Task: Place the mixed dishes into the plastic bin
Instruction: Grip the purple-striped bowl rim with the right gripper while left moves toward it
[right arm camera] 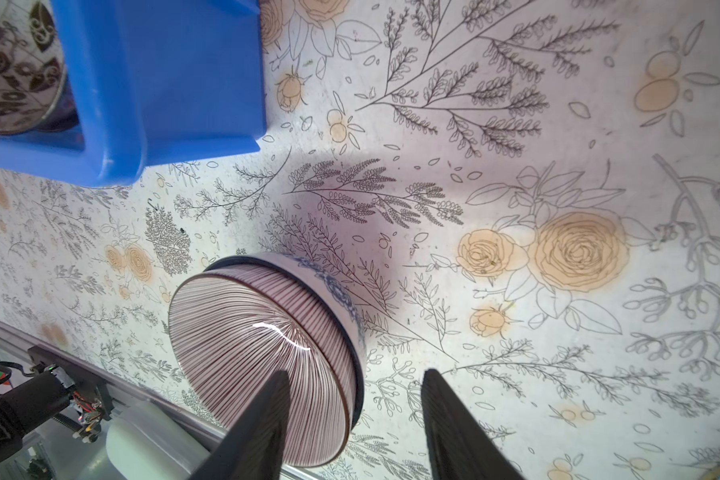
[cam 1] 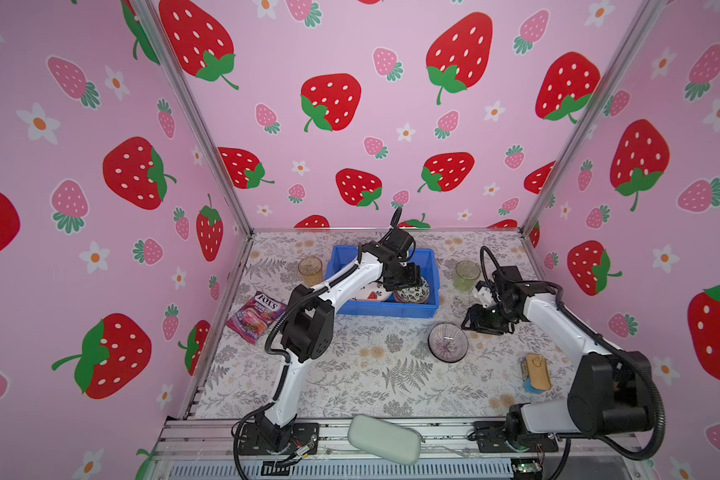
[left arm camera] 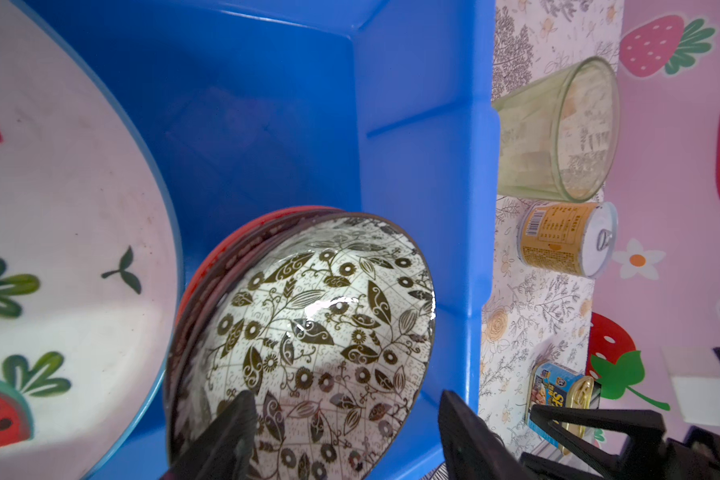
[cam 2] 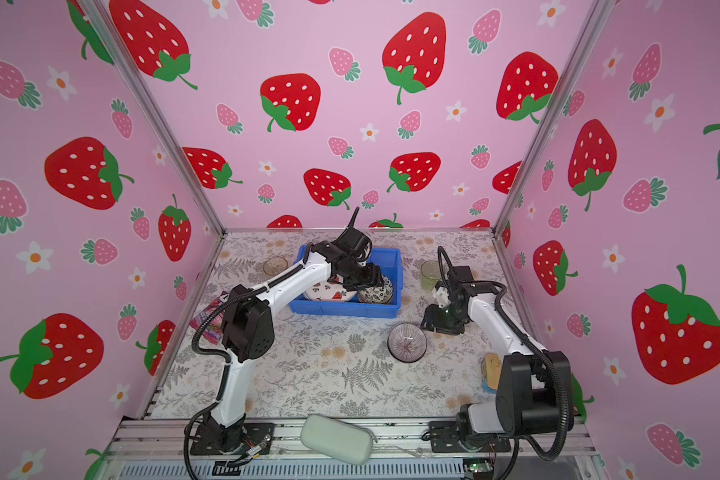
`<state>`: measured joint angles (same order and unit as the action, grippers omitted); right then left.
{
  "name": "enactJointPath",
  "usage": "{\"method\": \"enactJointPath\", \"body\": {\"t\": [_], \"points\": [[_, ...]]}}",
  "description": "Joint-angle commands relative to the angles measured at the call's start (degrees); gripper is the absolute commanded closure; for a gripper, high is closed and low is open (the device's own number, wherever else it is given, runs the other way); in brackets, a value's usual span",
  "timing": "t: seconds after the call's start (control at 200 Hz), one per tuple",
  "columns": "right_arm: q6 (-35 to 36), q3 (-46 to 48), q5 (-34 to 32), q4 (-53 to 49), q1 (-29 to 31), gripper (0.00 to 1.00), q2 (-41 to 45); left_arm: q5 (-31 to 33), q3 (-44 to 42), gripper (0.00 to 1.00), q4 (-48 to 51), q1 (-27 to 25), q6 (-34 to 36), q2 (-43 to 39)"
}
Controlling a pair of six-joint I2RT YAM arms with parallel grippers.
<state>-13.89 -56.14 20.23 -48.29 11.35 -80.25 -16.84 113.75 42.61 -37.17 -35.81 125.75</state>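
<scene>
The striped bowl is sitting nested inside a blue-white bowl point(right arm camera: 339, 296), so next my right gripper lifts just the striped bowl by its rim point(right arm camera: 345, 398) toward my left gripper.
The blue plastic bin point(cam 1: 391, 309) point(cam 2: 341, 309) sits at the back middle. Inside it lie a watermelon plate point(cam 1: 368, 296) point(left arm camera: 71, 208) and a black-white floral bowl point(cam 1: 412, 296) point(left arm camera: 316, 332), which is nested in an orange bowl point(left arm camera: 242, 237). My left gripper point(cam 1: 409, 277) point(left arm camera: 346, 395) hangs open over that bowl, its jaws on either side of the rim. On the table a striped bowl nested in a blue-white bowl point(cam 1: 447, 343) point(right arm camera: 258, 345) stands upright. My right gripper point(cam 1: 474, 322) point(right arm camera: 357, 374) is open astride its rim. An amber tumbler point(cam 1: 310, 269) and a green tumbler point(cam 1: 467, 274) point(left arm camera: 558, 133) flank the bin.
A purple candy bag point(cam 1: 256, 316) lies left of the bin. A grey-green pouch point(cam 1: 383, 438) rests on the front rail. A flat gold-topped tin point(cam 1: 537, 372) point(left arm camera: 558, 395) lies at the right, and a round can point(left arm camera: 566, 239) near the green tumbler.
</scene>
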Motion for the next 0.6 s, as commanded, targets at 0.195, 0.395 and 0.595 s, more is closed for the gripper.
{"method": "enactJointPath", "body": {"t": [0.195,0.395,0.595], "points": [[-2.1,0.6,-5.9,0.1,3.8,0.52,1.2,-2.2,-0.7,0.28,-1.7,0.3,-0.3,-1.2],[-2.9,0.7,-7.5,0.8,6.3,0.54,0.1,-2.2,-0.7,0.28,-0.8,0.3,-0.6,-5.4],[-3.1,0.8,-8.8,1.4,8.1,0.61,-1.0,-1.1,-2.8,0.28,-0.3,0.2,-0.7,-10.4]]}}
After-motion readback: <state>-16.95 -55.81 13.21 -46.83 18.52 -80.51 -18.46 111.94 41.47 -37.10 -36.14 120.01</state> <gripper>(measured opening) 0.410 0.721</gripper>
